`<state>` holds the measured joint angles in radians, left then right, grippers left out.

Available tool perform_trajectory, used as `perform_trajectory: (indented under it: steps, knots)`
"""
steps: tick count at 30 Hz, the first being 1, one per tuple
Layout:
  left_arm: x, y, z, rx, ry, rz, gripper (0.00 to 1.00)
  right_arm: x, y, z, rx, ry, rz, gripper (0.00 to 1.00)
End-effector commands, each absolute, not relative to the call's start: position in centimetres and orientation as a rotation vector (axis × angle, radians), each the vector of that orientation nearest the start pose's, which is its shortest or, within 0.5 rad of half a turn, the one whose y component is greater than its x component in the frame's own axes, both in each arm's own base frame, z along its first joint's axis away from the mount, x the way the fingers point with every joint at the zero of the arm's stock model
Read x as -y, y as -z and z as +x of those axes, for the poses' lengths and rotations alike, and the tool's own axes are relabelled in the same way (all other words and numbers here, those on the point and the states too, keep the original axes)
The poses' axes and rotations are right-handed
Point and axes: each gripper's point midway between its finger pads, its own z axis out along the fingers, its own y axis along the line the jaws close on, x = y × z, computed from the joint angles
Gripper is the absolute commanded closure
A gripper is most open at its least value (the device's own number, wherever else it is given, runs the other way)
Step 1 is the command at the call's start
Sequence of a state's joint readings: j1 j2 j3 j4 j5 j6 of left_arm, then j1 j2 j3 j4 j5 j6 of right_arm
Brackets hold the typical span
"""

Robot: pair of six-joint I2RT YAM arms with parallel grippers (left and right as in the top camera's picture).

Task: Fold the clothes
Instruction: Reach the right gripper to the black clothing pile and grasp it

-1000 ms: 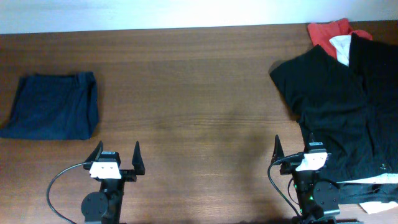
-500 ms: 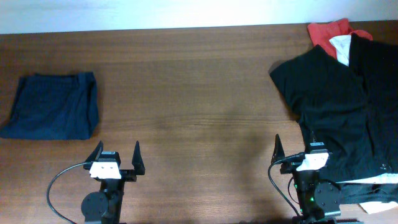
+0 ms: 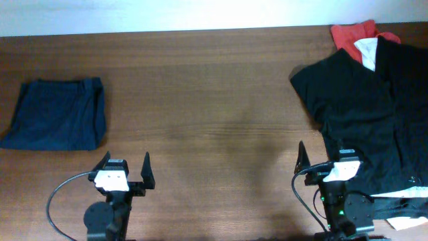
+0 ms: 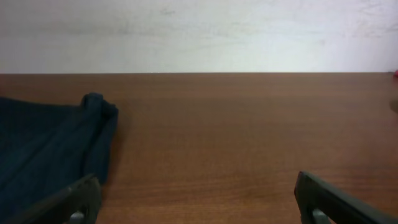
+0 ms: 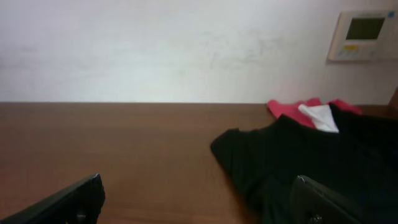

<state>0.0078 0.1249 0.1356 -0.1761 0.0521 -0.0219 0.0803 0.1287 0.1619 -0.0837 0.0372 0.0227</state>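
Observation:
I can see that the black garment (image 3: 351, 94) is on top and its corner is clear of the red one. I keep moving my right gripper toward that corner (image 3: 304, 79) until it closes.
A pile of unfolded clothes lies at the right of the table: a large black garment (image 3: 368, 107) on top, a red one (image 3: 351, 32) and a white one (image 3: 366, 51) under it at the back. The black garment also shows in the right wrist view (image 5: 292, 155). A folded dark blue garment (image 3: 57, 114) lies at the far left; it also shows in the left wrist view (image 4: 43, 149). My left gripper (image 3: 126, 166) is open and empty near the front edge. My right gripper (image 3: 321, 155) is open and empty, its right finger over the black garment's edge.
The brown wooden table (image 3: 200, 100) runs to a white wall at the back. A wall-mounted control panel (image 5: 364, 34) shows in the right wrist view. More white cloth (image 3: 408, 221) pokes out under the black garment at the front right.
Both arms have risen slightly. The clothes have not moved.

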Motion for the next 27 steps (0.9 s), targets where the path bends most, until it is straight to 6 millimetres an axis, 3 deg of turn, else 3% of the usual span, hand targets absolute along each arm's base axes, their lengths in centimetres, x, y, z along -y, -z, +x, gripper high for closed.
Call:
perform_trajectory:
  steps: [1,11,18,23,27]
  knots:
    - [1.1,-19.5,25.2,-1.759,0.073,0.037,0.01,-1.4,-22.6,25.2,-1.66,-0.051,-0.016,0.01]
    - [2.3,-20.5,28.7,-2.032,0.153,0.07,0.01,-1.7,-23.6,29.3,-2.028,-0.03,-0.031,0.01]
    - [2.3,-20.5,30.2,-2.222,0.166,0.056,0.01,-1.8,-21.9,33.1,-2.386,0.073,-0.207,0.01]
    - [2.3,-19.1,30.9,-2.287,0.17,0.051,0.01,-2.2,-21.0,37.2,-2.42,0.063,-0.219,0.01]
    - [2.2,-18.1,31.1,-2.321,0.172,0.048,0.01,-1.6,-18.3,40.1,-2.438,0.13,-0.206,0.06]
